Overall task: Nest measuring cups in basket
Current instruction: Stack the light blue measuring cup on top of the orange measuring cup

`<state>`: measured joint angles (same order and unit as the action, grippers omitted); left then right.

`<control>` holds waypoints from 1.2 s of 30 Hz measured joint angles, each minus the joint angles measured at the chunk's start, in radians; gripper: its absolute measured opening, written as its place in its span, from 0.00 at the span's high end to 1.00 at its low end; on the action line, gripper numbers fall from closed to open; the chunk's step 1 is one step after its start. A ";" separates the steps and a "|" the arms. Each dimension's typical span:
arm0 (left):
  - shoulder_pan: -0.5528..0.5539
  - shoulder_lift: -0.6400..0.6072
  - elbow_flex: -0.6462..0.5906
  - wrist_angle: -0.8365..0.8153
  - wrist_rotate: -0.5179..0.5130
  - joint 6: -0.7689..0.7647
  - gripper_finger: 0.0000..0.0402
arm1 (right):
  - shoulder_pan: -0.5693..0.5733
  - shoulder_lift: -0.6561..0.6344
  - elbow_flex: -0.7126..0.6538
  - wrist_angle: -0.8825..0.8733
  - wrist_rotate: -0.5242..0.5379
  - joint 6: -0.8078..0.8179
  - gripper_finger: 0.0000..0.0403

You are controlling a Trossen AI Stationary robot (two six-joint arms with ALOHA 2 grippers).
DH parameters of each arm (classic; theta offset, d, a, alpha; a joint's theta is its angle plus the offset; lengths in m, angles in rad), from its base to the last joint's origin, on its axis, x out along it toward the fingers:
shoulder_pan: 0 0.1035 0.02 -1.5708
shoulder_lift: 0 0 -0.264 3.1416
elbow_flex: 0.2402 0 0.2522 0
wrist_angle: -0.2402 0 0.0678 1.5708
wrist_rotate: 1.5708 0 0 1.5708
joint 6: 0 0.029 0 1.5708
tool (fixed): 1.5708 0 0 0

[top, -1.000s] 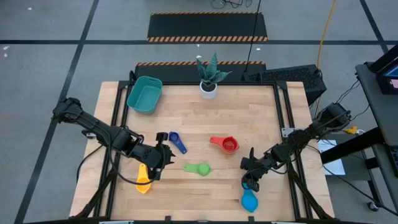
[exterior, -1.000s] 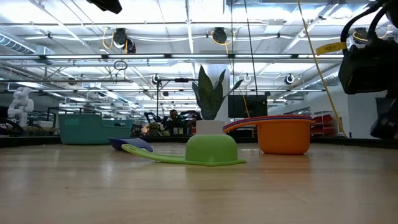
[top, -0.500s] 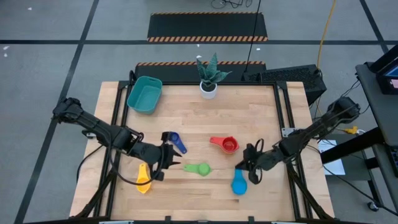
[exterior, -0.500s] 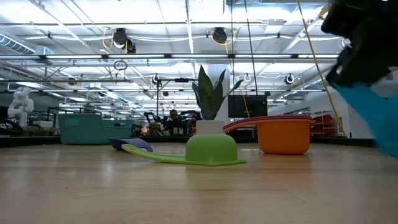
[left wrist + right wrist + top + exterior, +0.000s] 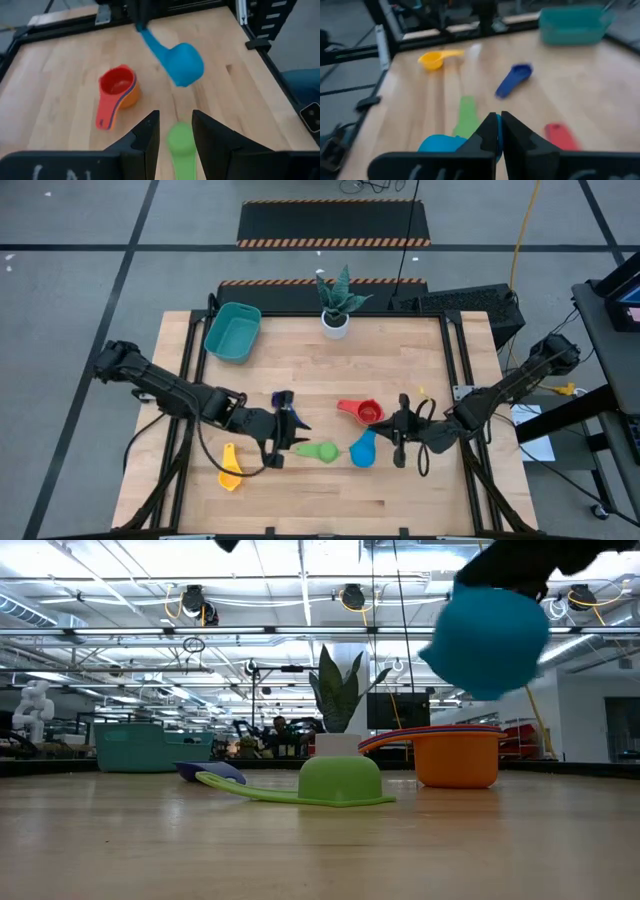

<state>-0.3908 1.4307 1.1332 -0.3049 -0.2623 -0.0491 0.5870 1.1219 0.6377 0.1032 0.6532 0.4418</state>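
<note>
The light blue cup's handle (image 5: 372,433) points the opposite way from the red cup's handle. Next, my left gripper takes the light blue cup while my right gripper grips its bowl (image 5: 362,452) again.
My right gripper (image 5: 388,438) is shut on a light blue measuring cup (image 5: 362,449), held in the air right of the table's middle; its bowl (image 5: 490,635) also shows in the low view. My left gripper (image 5: 175,117) hovers open above the table, its fingers apart over the green cup (image 5: 320,452), which lies bowl-down. The dark blue cup (image 5: 515,80) lies partly under that gripper. A red cup (image 5: 366,412) sits nested in an orange one (image 5: 455,760). The yellow cup (image 5: 230,472) lies near left. The teal basket (image 5: 215,340) stands at the far left. My right gripper pinches the light blue cup by the free end of its handle (image 5: 146,34) between its two shut fingers. The fingers come nearly level from the table's right side. The cup is lifted clear of the table, its bowl (image 5: 185,62) out beyond the fingertips.
A small white pot with a plant (image 5: 335,320) stands at the far edge's middle. Metal rails run along the table's left (image 5: 185,370) and right (image 5: 460,370) sides. Bare wood lies between the basket and the cups.
My right gripper has lifted the light blue cup off the table's near right part, carried it up and toward the middle, and rolled its wrist. My left gripper has gone toward the table's right, over the dark blue cup, and tipped up.
</note>
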 joint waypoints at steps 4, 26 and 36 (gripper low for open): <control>0.000 0.051 0.000 0.125 0.000 0.063 0.69 | 0.020 0.027 0.047 0.009 0.122 -0.032 1.00; 0.048 0.172 0.002 0.416 -0.031 0.071 0.28 | 0.027 0.344 0.437 0.000 0.184 -0.318 1.00; 0.084 0.187 0.002 0.471 0.113 0.074 0.57 | 0.026 0.344 0.437 -0.002 0.187 -0.332 1.00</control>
<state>-0.3069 1.6173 1.1347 0.1659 -0.1489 0.0246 0.6134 1.4658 1.0748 0.1013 0.8406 0.1097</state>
